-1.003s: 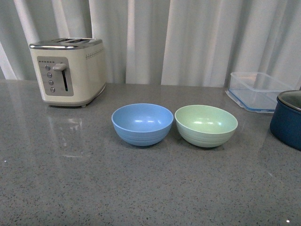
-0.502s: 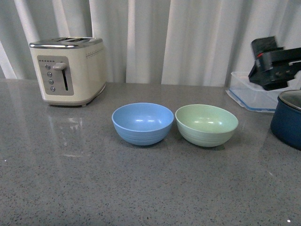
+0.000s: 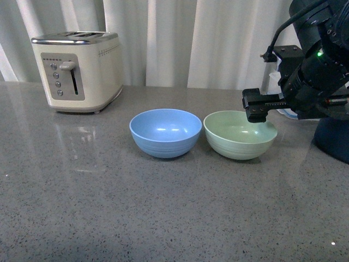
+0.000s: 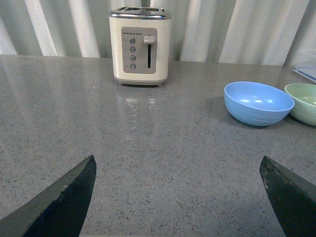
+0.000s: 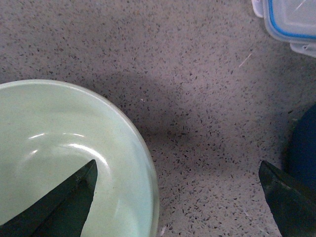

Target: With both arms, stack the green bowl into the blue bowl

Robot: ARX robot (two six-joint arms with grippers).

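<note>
The green bowl (image 4: 303, 104) looks about the same height as the blue bowl (image 4: 258, 103). The green bowl will sit high and at a tilt when I lower it inside.
The blue bowl (image 3: 165, 132) and the green bowl (image 3: 240, 135) sit upright side by side on the grey counter, almost touching, green on the right. My right gripper (image 5: 177, 197) hangs open over the green bowl's (image 5: 64, 148) right rim. One finger (image 5: 69, 200) is above the bowl's inside and the other finger (image 5: 289, 197) is above bare counter. In the front view the right arm (image 3: 313, 71) reaches in from the upper right. My left gripper (image 4: 177, 197) is open and empty over bare counter, well short of the blue bowl (image 4: 258, 102) and the green bowl (image 4: 303, 101). The left arm is not in the front view.
A cream toaster (image 3: 76, 71) stands at the back left. A dark navy pot (image 3: 334, 141) stands right of the green bowl, close to the right arm. A clear container with a blue rim (image 5: 291, 22) lies behind it.
The right arm has come in from the right edge, moving left and down until its gripper hangs over the green bowl's right rim. Both bowls stay where they were.
</note>
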